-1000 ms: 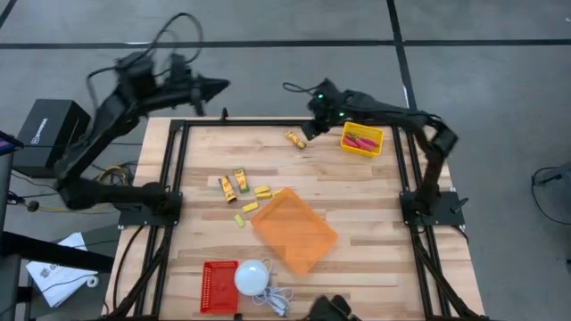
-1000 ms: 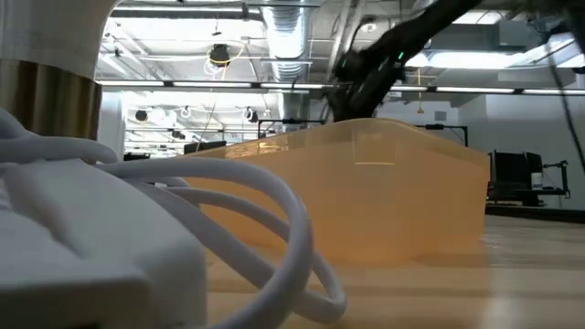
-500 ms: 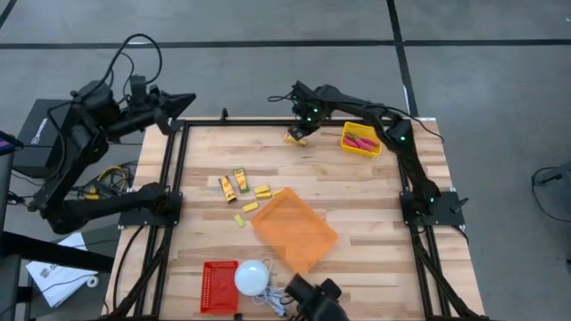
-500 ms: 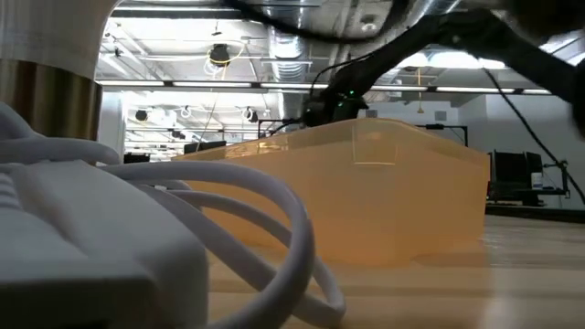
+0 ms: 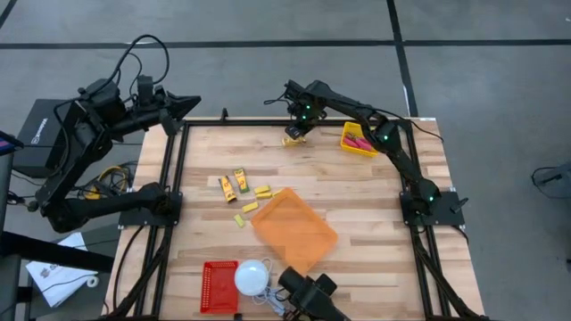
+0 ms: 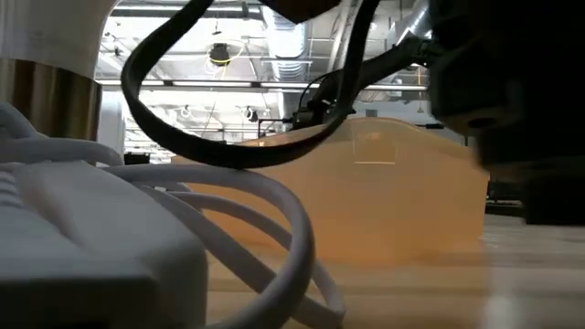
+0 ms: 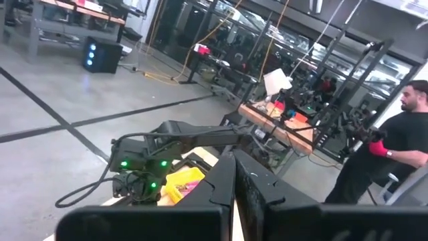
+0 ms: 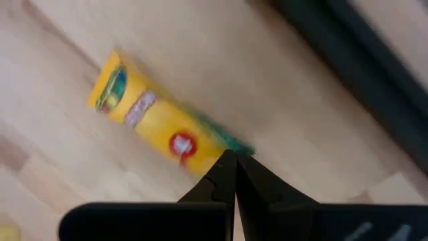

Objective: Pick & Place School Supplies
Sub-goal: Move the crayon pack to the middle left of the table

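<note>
The robot's right gripper is hanging closed over the orange-yellow packet's end (image 8: 226, 137). It should stay closed and knock the packet across the table toward the other packets (image 5: 241, 180), because the packet still lies apart from them.
My right gripper (image 5: 298, 120) is shut and hangs by the table's far edge, just above an orange-yellow packet (image 5: 293, 137) that lies flat on the wood. In the right wrist view its tips (image 8: 234, 155) stand over one end of that packet (image 8: 154, 115). Two more packets (image 5: 233, 181) and several tiny yellow blocks (image 5: 251, 204) lie left of the middle. A few long pink things (image 5: 361, 140) rest inside the yellow bin (image 5: 346, 144). My left gripper (image 5: 192, 103) is shut (image 7: 234, 159) and waits off the far left corner. My right gripper points its shut fingertips down at the packet's end (image 8: 208, 151) from above. I cannot tell whether they touch it. The packet lies flat on the table.
An upturned clear orange bin (image 5: 294, 230) sits near the middle. A red tray (image 5: 219, 285) and the white dome (image 5: 252, 276) with its cord are at the near edge, beside a dark cabled object (image 5: 308, 292). A person (image 7: 394, 154) stands in the room beyond.
My right gripper has moved down onto the packet, which has turned a little. My left arm has swung back from the far edge toward the left, off the corner. A dark cabled object has come further in at the near edge.
</note>
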